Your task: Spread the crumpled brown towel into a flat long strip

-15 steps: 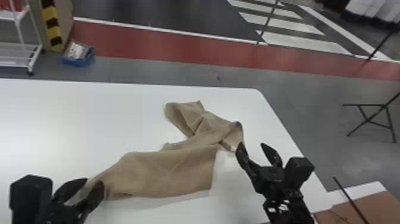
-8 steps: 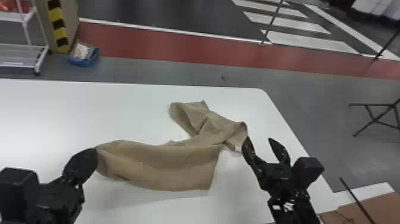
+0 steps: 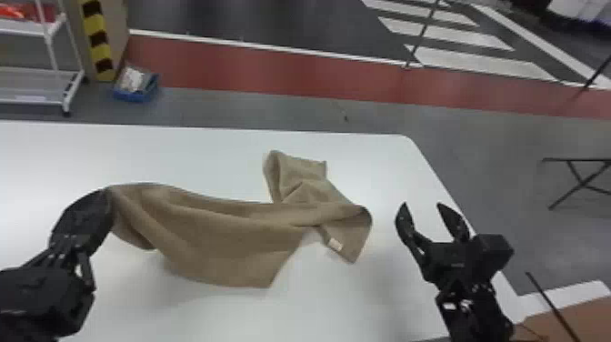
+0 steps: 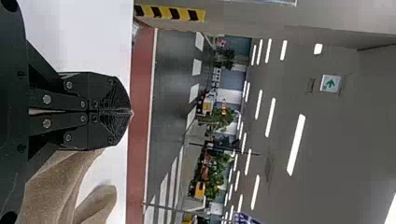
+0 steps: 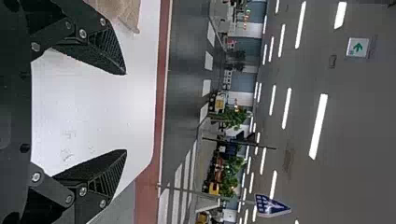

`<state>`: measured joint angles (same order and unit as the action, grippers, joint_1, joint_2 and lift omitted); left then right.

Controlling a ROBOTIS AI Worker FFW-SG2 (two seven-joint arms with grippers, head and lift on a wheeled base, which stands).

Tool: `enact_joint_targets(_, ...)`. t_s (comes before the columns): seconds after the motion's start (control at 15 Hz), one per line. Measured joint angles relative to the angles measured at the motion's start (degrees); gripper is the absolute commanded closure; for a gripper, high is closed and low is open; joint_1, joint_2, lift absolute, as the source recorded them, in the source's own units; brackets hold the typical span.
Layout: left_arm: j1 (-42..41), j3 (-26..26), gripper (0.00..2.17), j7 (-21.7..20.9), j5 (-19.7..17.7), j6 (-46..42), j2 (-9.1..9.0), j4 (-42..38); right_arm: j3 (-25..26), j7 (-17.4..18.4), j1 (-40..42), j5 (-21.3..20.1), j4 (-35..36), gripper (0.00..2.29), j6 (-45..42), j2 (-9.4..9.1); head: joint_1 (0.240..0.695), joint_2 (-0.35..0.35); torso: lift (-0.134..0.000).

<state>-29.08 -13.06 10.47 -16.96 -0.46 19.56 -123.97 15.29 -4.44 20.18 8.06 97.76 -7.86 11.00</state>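
The brown towel [image 3: 211, 234] will drop open into a wide sheet when I lift its other top corner, because the doubled-over part [image 3: 313, 195] is lying loosely across itself.
My left gripper [image 3: 107, 193] stands at the left of the table, closed on the left end of the brown towel [image 3: 218, 241] and holding it raised. In the left wrist view the two fingers of the left gripper [image 4: 130, 112] meet, with the towel [image 4: 51, 191] hanging beside them. From there the towel runs right in loose folds to a twisted, doubled-over part with a small white label. Right of the towel, my right gripper [image 3: 425, 207] is open and apart from it. The right wrist view has the right gripper [image 5: 126, 112] with a wide gap, a towel corner [image 5: 126, 14] beyond one finger.
The white table [image 3: 204, 154] has its rounded far corner behind the right gripper. Brown cardboard [image 3: 573, 320] lies at the lower right. Beyond the table are a white wheeled rack [image 3: 32, 72], a blue box [image 3: 136, 91] on the floor and a black folding stand [image 3: 579, 175].
The left gripper has moved forward and up, lifting the towel's left end. The labelled right corner now lies more exposed. In the head view the right gripper sits slightly farther right.
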Motion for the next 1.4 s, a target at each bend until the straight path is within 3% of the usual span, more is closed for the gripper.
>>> enact_joint_targets(0.27, -0.1, -0.4, 1.42, 0.3, 0.0, -0.7, 0.04, 0.1, 1.0, -3.2, -2.7, -0.2, -3.5, 0.34, -0.4, 1.01, 0.695, -0.315, -0.124)
enact_joint_targets(0.53, -0.3, -0.6, 1.42, 0.1, 0.3, -1.2, 0.04, 0.2, 0.1, -14.1, -5.7, -0.8, -5.3, 0.35, 6.8, 1.07, 0.695, -0.270, -0.124)
enact_joint_targets(0.87, -1.1, -0.8, 1.42, -0.2, 0.7, -5.0, 0.46, 0.3, -2.1, -15.0, -9.1, -4.4, -6.4, 0.41, 17.3, 1.43, 0.695, -0.249, -0.124)
enact_joint_targets(1.2, -1.5, -0.8, 1.42, -0.7, 0.7, -8.7, 0.83, 0.5, -2.6, -16.6, -10.0, -4.6, -6.4, 0.73, 20.3, 1.59, 0.695, -0.238, -0.124)
enact_joint_targets(1.4, -1.4, -0.9, 1.42, -0.7, 0.8, -8.7, 0.84, 0.6, -2.6, -19.1, -10.5, -4.0, -6.4, 1.37, 23.0, 1.62, 0.695, -0.229, -0.124)
